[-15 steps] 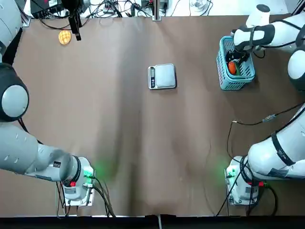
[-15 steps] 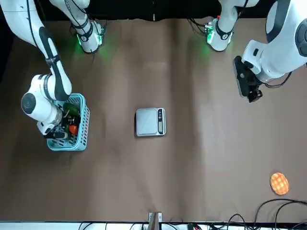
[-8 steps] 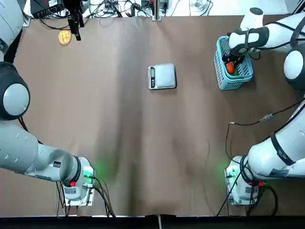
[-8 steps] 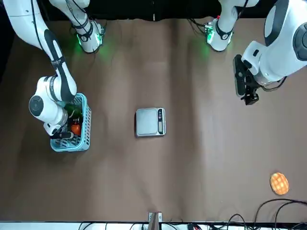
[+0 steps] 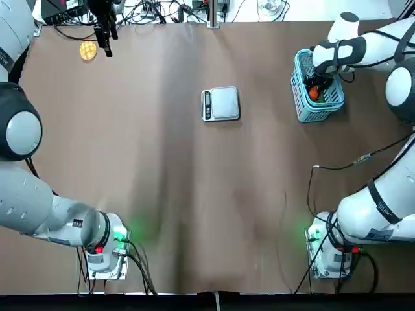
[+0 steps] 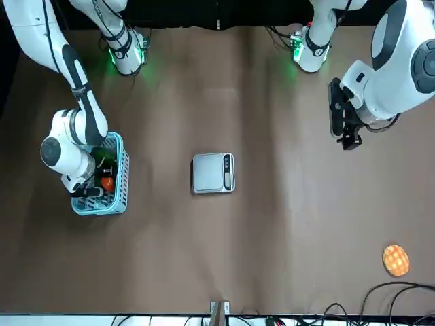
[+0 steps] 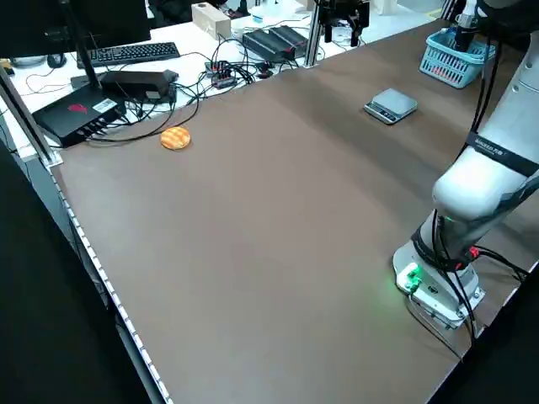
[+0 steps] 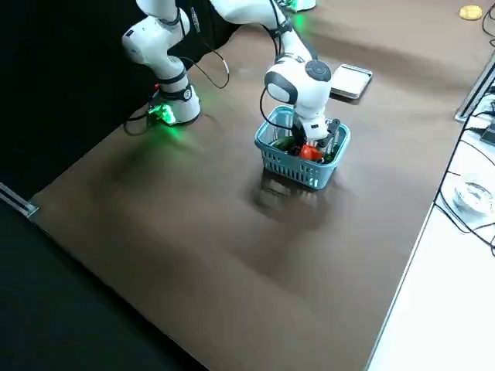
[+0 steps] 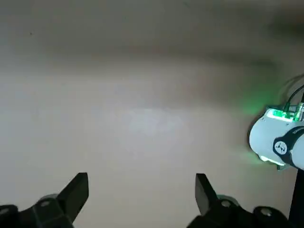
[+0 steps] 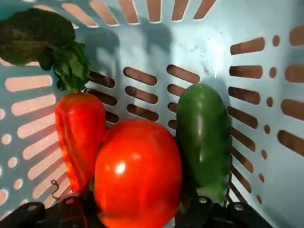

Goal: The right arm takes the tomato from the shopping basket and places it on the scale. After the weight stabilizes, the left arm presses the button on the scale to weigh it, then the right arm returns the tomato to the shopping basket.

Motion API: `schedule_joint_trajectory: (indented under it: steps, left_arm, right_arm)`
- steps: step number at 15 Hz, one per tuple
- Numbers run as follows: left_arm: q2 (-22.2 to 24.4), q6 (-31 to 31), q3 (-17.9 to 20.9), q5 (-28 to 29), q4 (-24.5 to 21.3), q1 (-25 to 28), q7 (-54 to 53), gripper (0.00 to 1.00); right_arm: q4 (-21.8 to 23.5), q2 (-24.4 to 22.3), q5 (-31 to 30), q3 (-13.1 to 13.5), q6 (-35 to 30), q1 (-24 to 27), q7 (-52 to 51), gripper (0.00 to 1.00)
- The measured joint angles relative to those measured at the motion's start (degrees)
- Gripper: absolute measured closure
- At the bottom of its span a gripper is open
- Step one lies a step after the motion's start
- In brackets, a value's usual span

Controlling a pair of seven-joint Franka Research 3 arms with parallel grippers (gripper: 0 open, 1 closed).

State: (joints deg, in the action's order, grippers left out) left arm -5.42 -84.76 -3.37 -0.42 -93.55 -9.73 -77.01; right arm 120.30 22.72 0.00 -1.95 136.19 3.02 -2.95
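Note:
My gripper will bring the tomato free alone when I lift it, since the tomato's top (image 10: 137,130) stands uncovered between the carrot and dark green vegetable.
The tomato (image 10: 137,173) lies in the light-blue shopping basket (image 5: 305,110) at the table's far right, wedged between a carrot and a dark green vegetable (image 10: 202,137). My right gripper (image 10: 137,211) reaches down into the basket, closed on the tomato, with one finger on each side of it. From overhead the tomato (image 5: 314,94) shows in the gripper (image 5: 323,79). The silver scale (image 5: 222,103) sits bare mid-table. My left gripper (image 5: 104,35) hangs open and holds nothing over the far left corner.
A flat yellow-orange round item (image 5: 88,50) lies near the far left corner, beside the left gripper. Cables and boxes (image 7: 126,84) crowd the bench beyond the far edge. A loose cable (image 5: 337,165) runs over the table's right side. Both arm bases stand at the near edge.
With my right gripper inside it, the basket slid a little toward the scale, then stayed put. The left gripper drifted slightly. The tomato has stayed in the basket.

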Motion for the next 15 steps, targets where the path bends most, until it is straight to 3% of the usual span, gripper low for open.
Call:
schedule_joint_trajectory:
  steps: [7, 13, 15]
  left_arm:
    - [-0.1, 0.01, 0.0, -2.49, -0.58, 0.73, -0.02, 0.07]
    - [-0.28, 0.27, 0.0, -5.09, -1.02, 0.92, -0.05, 0.08]
    - [-0.96, 0.56, -0.01, -6.37, -1.15, 0.89, -0.06, 0.09]
  right_arm:
    - [-3.98, -2.39, -0.02, 0.09, -4.65, 1.34, -0.09, 0.3]
    - [-6.92, -11.86, 0.1, -0.76, -18.08, 1.43, -0.22, 0.3]
    - [-10.02, -14.2, 0.21, -2.05, -23.27, -1.23, -0.14, 0.3]
